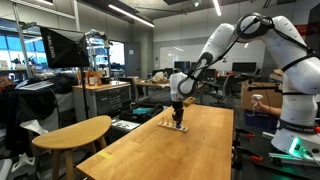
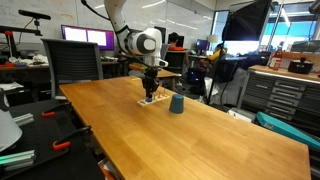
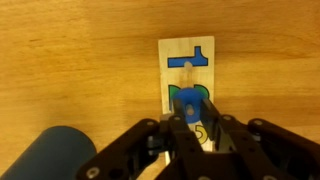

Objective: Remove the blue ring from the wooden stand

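Note:
The blue ring's far edge (image 3: 190,121) is too close to my gripper's fingers, so I should open them, move back toward my base, and close them across the blue ring's middle (image 3: 189,106).
The wooden stand (image 3: 186,58) is a pale flat strip with blue printed shapes and upright pegs (image 3: 187,66). It lies on the big wooden table in both exterior views (image 1: 175,127) (image 2: 152,101). In the wrist view the blue ring (image 3: 190,100) sits over the green number next to the 1 on the stand, between my fingers. My gripper (image 3: 190,118) is opening around the ring. The ring is still on a peg. In both exterior views the gripper (image 1: 178,119) (image 2: 150,93) points straight down just above the stand, and the blue ring shows at the stand under the fingers.
A dark blue cup (image 2: 176,103) stands on the table close beside the stand and shows at the lower left of the wrist view (image 3: 55,155). A round pale side table (image 1: 75,130) stands off the big table's edge. Benches and monitors surround the table.

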You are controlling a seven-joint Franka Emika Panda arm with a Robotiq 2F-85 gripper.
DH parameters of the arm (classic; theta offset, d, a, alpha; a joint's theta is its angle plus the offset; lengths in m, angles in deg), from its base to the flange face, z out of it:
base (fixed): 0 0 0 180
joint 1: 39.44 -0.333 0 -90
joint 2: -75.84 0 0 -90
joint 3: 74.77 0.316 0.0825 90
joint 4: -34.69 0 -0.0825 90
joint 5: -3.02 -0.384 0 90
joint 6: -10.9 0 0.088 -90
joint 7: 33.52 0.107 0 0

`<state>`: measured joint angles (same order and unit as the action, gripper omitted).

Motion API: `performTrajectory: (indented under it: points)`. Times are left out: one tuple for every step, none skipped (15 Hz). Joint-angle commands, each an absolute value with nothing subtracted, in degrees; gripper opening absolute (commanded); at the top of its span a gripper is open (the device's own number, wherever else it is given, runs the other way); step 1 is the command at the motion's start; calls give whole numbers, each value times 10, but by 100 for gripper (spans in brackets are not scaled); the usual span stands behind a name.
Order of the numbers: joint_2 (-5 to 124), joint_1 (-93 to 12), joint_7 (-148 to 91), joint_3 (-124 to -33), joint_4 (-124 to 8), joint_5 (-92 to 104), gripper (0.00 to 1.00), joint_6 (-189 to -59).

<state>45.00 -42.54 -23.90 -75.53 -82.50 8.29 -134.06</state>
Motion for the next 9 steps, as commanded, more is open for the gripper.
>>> performTrajectory:
  points:
    - [449,-428,-250,-757,-819,74,57,-1331]
    - [450,-427,-251,-755,-819,73,63,-1332]
    - [450,-426,-252,-755,-820,72,72,-1334]
    - [449,-426,-254,-754,-821,72,79,-1337]
    - [448,-425,-255,-753,-821,72,88,-1340]
    - [447,-424,-256,-754,-821,71,94,-1341]
    - [445,-424,-256,-754,-821,72,99,-1343]
    - [442,-424,-256,-756,-821,74,100,-1346]
    - [440,-424,-257,-756,-821,74,100,-1347]
